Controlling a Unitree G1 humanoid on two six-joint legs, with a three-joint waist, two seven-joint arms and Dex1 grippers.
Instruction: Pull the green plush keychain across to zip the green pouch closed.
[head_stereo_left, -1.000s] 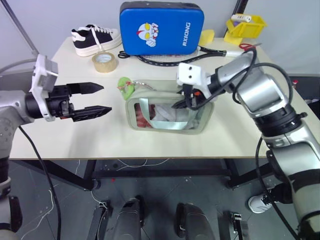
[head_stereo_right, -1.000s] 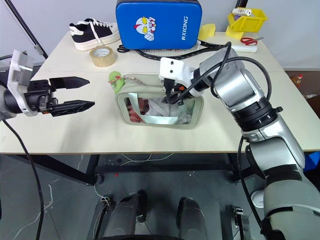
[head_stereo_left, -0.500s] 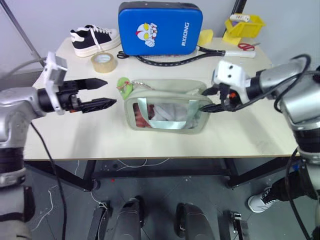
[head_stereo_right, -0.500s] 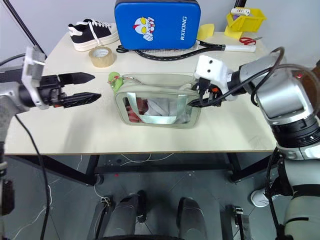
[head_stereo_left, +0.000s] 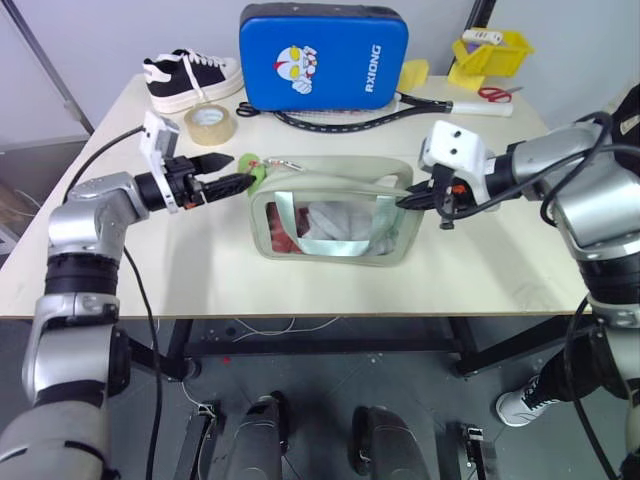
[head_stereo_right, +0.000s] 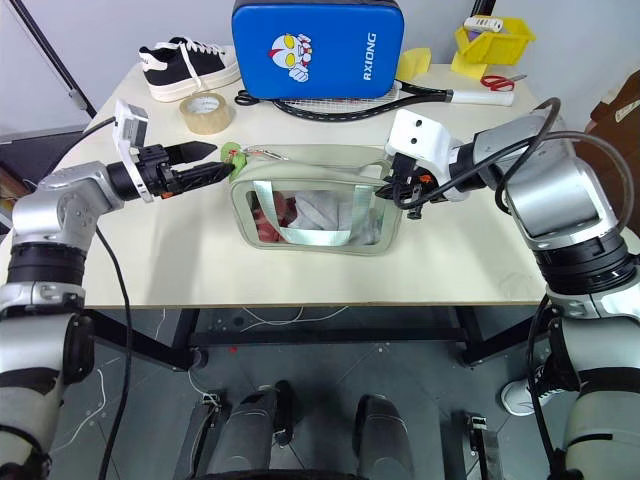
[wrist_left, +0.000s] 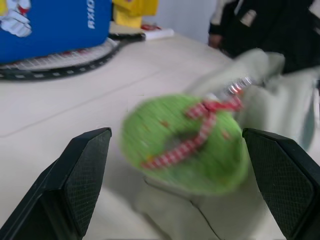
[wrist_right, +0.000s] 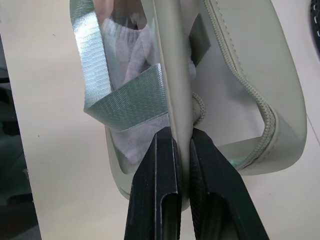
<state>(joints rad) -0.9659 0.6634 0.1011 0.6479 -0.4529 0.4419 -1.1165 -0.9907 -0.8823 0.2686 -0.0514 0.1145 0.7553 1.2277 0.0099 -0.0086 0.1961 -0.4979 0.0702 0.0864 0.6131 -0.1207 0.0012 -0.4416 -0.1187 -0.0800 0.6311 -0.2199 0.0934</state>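
The green pouch's end (head_stereo_left: 408, 199) is pinched in my right gripper, so the pouch should stay in place and the zipper should slide closed when I pull the keychain (head_stereo_left: 254, 173).
The green pouch (head_stereo_left: 330, 252) lies mid-table, its clear front toward me and its top gaping. The green plush keychain (head_stereo_left: 250, 171), a lime ball with red bits, sits at the pouch's left end on the zipper pull. My left gripper (head_stereo_left: 238, 170) is open and level, and its fingertips reach the keychain. In the left wrist view the keychain (wrist_left: 185, 145) lies between the two spread fingers (wrist_left: 82, 175). My right gripper (head_stereo_left: 408, 203) is shut on the pouch's right end. The right wrist view shows its fingers (wrist_right: 162, 190) pinching the pouch's rim (wrist_right: 172, 75).
At the back of the table stand a blue padded case (head_stereo_left: 322, 55), a black-and-white sneaker (head_stereo_left: 190, 78), a tape roll (head_stereo_left: 210, 123), a racket (head_stereo_left: 350, 118), a yellow bin (head_stereo_left: 490, 52) and scissors (head_stereo_left: 492, 93). The table's front edge runs just below the pouch.
My left gripper has moved in toward the pouch's left end and now straddles the keychain. My right gripper slid from over the pouch's top to its right end and shut on the rim.
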